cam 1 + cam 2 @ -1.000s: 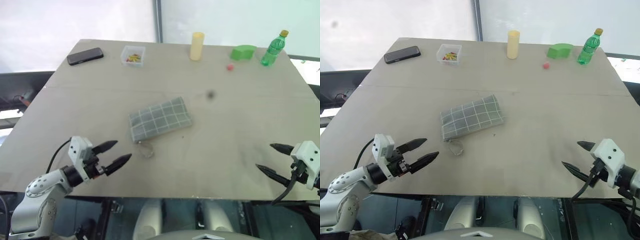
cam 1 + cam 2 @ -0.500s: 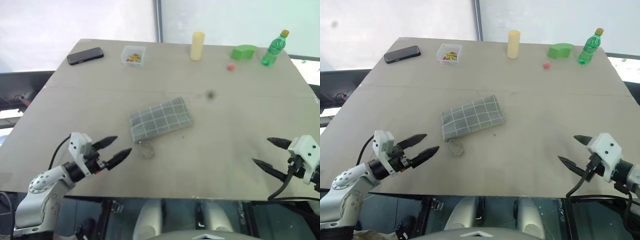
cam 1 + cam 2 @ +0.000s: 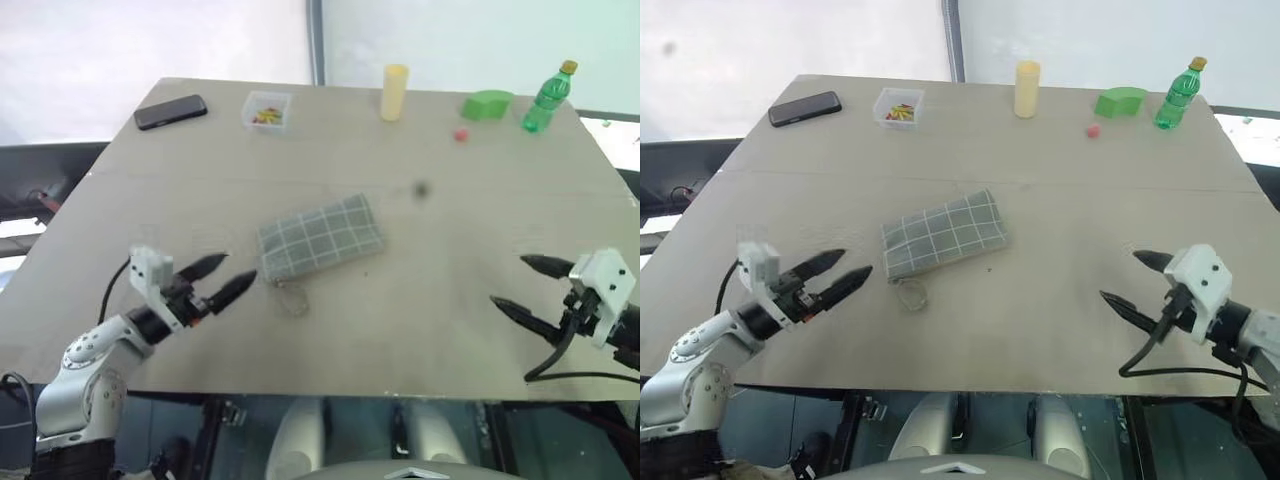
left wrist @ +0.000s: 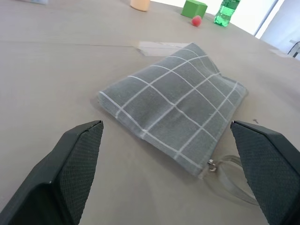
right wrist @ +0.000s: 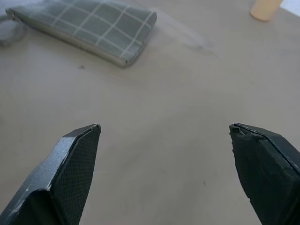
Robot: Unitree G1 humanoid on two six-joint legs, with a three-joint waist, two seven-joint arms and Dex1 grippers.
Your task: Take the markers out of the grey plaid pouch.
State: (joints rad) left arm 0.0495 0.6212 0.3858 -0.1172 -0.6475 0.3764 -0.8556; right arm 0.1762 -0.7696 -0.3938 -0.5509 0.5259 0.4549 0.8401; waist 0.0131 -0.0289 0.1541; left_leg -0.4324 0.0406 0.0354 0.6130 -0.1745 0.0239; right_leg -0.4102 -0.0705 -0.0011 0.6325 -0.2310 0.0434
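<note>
The grey plaid pouch [image 3: 322,238] lies flat in front of the left gripper's level fingers, so the robot should roll its left gripper, pinch the pouch's looped end [image 3: 266,262] and set the pouch upright.
The grey plaid pouch [image 3: 320,240] lies flat and closed in the middle of the table, with a grey fabric strap loop [image 3: 291,297] trailing from its near-left corner. The markers are hidden. My left gripper [image 3: 222,278] hovers open just left of the pouch, its tips pointing at the pouch's near-left end and not touching it. In the left wrist view the pouch [image 4: 173,105] lies between and beyond the spread fingers. My right gripper [image 3: 520,285] is open above the table's near right, well apart from the pouch. The right wrist view has the pouch [image 5: 86,28] far beyond its fingers.
Along the far edge stand a black phone [image 3: 170,112], a small clear box of coloured bits [image 3: 266,110], a yellow cylinder [image 3: 394,92], a green block [image 3: 486,104], a tiny red ball [image 3: 461,135] and a green bottle [image 3: 548,98]. A dark smudge [image 3: 420,188] marks the left eye camera's lens.
Both grippers rose and came inward over the table. The left one moved forward, closer to the pouch's near-left end. The right one shifted left. Both stayed open; the pouch did not move.
</note>
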